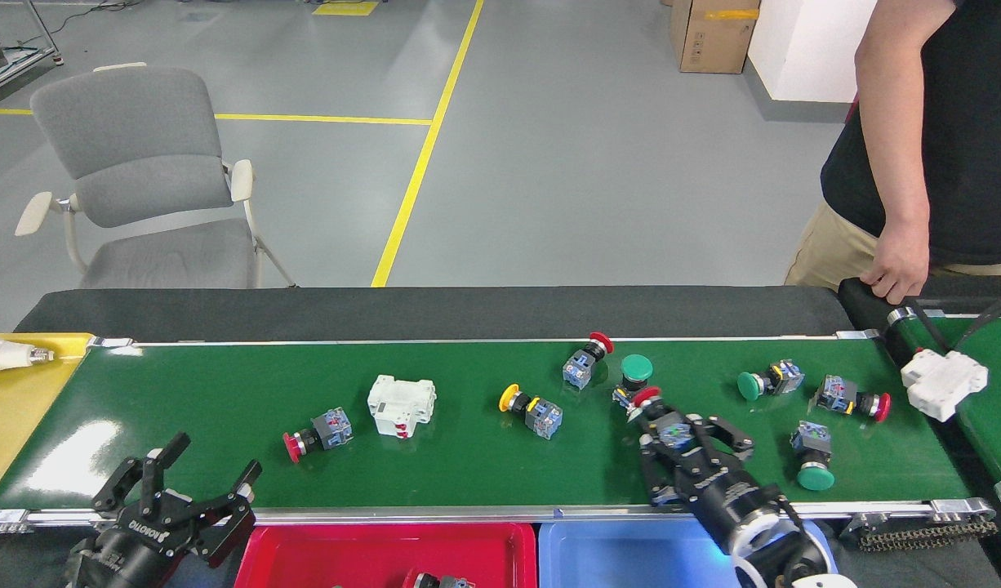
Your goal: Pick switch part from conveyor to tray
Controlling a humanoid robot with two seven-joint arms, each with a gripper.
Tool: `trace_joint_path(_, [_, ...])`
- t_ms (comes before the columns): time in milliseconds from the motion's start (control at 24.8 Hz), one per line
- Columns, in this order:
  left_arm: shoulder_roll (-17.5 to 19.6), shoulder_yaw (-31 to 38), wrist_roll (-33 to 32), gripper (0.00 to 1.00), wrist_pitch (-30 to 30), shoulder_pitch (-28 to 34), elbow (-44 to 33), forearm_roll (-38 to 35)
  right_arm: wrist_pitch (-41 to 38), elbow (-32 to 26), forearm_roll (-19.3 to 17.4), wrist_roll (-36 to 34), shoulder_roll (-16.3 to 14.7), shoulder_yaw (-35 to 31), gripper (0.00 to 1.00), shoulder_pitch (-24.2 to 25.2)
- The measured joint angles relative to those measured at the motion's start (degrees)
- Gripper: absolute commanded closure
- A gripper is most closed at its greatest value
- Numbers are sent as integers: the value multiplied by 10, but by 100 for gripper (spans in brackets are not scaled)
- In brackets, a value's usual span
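The white breaker (943, 382) sits across the gap (945, 433) between the belts, so I expect it to ride onto the conveyor while the robot lifts the switch part with the red cap.
The conveyor (223, 408) is the long green belt, with several switch parts lying on it. My right gripper (678, 437) reaches over the near rail and is closed on a red-capped switch part (649, 399). Other parts lie around it: a green one (633, 371), a red one (586, 359) and a yellow one (531, 408). Further left are a white breaker (401, 404) and a red switch (309, 437). My left gripper (202, 474) is open and empty at the near rail. Below the rail sit a red tray (304, 547) and a blue tray (615, 551).
A yellow tray (19, 400) holding a bulb sits at the belt's left end. A second belt (990, 425) at the right carries a white breaker (943, 382). A person stands behind it with a hand (896, 273) on the black edge. A grey chair (141, 180) stands behind.
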Motion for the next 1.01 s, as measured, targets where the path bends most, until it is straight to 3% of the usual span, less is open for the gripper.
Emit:
trace_joint_path(40, [0, 0, 1, 1, -3, -14, 28, -1, -15, -3, 0, -1, 10, 30, 0, 0])
trace_joint_path(202, [13, -16, 3, 1, -7, -70, 137, -3, -40, 0, 1, -2, 28, 125, 0, 0])
trace_joint_path(404, [34, -23, 18, 1, -8, -82, 180, -3, -44, -5, -1, -2, 42, 126, 0, 3])
trace_joint_path(484, [34, -24, 21, 1, -8, -83, 186, -3, -13, -28, -11, -6, 45, 66, 1, 23])
trace_joint_path(646, [33, -24, 23, 4, -8, -83, 199, -3, 66, -71, -27, -44, 45, -102, 1, 134])
trace_joint_path(727, [30, -24, 24, 17, -8, -84, 205, -3, 86, -89, -41, -84, 45, -168, 1, 199])
trace_joint_path(767, [29, -24, 24, 30, -8, -85, 206, -3, 90, -92, -48, -97, 45, -184, 1, 225])
trace_joint_path(848, [29, -24, 24, 65, -9, -87, 208, -3, 97, -97, -57, -117, 45, -203, 1, 251])
trace_joint_path(928, [26, -25, 24, 78, -9, -87, 209, -2, 104, -99, -58, -124, 45, -220, 1, 253])
trace_joint_path(1009, [22, -24, 25, 85, -9, -87, 208, 2, 120, -99, -56, -125, 45, -223, 1, 253])
